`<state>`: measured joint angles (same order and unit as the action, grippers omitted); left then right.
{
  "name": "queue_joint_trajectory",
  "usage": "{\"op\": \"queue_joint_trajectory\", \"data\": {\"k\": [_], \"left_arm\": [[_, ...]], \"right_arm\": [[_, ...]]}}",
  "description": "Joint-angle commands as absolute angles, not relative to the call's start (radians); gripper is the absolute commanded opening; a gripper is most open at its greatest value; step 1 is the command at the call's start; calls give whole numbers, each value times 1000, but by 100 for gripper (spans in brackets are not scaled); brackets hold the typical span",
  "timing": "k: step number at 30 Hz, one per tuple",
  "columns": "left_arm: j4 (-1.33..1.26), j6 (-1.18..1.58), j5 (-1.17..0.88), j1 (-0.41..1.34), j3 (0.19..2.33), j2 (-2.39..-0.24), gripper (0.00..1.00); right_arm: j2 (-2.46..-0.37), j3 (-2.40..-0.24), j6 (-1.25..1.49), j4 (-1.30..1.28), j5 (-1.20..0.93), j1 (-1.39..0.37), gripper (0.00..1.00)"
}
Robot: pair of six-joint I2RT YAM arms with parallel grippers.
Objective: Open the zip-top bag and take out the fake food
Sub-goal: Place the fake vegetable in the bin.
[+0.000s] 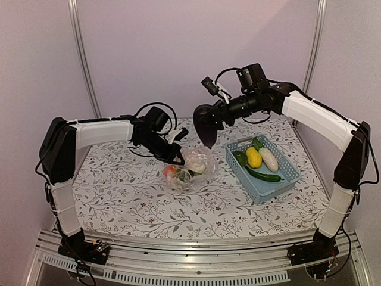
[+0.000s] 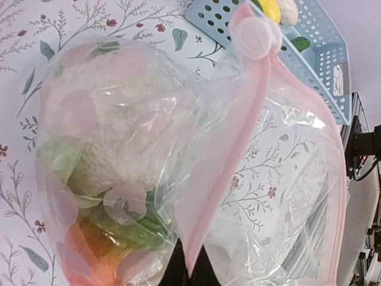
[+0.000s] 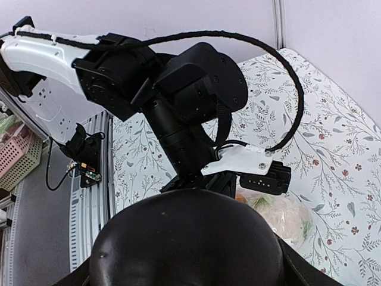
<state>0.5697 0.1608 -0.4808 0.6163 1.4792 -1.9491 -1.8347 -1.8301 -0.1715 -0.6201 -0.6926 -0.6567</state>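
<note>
My right gripper goes on moving the eggplant [image 1: 206, 131], which hangs clear of the bag, toward the light-blue basket's empty near end [image 1: 263, 186] and lets go of the eggplant there.
The clear zip-top bag [image 1: 191, 168] lies on the flowered table with its mouth open. My left gripper [image 1: 178, 157] is shut on its pink zip strip [image 2: 238, 137], which stands pinched between the fingers at the bottom of the left wrist view. Fake food is still inside the bag: a white cauliflower [image 2: 113, 119], green leafy bits and an orange piece [image 2: 89, 238]. My right gripper [image 1: 213, 119] hangs above the bag, shut on a dark purple eggplant [image 1: 205, 130]. That eggplant [image 3: 184, 238] fills the bottom of the right wrist view and hides the fingers.
A light-blue slotted basket [image 1: 287, 179] stands right of the bag and holds a yellow piece [image 1: 254, 157], a white piece [image 1: 268, 158] and a green cucumber [image 1: 264, 175]. The left arm's wrist and cable reach in under the right gripper.
</note>
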Motion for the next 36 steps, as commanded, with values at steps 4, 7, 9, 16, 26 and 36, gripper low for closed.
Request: {"op": "queue_joint_trajectory", "data": {"k": [4, 7, 9, 16, 26, 36], "left_arm": [[541, 160, -478, 603, 1461, -1878, 0], [536, 163, -480, 603, 1461, -1868, 0], [539, 164, -477, 603, 1462, -1864, 0], [544, 163, -476, 603, 1463, -1854, 0], [558, 155, -459, 603, 1466, -1842, 0], [555, 156, -465, 603, 1466, -1831, 0]], "right_arm": [[-1746, -1783, -81, -732, -590, -509, 55], [-1720, -1768, -152, -853, -492, -439, 57], [-1721, -1757, -195, -944, -458, -395, 57], [-1809, -1757, -335, -1274, -335, -334, 57], [-1994, -1743, -336, -1399, -440, -329, 57], [-2135, -1726, -329, -1414, -395, -329, 71]]}}
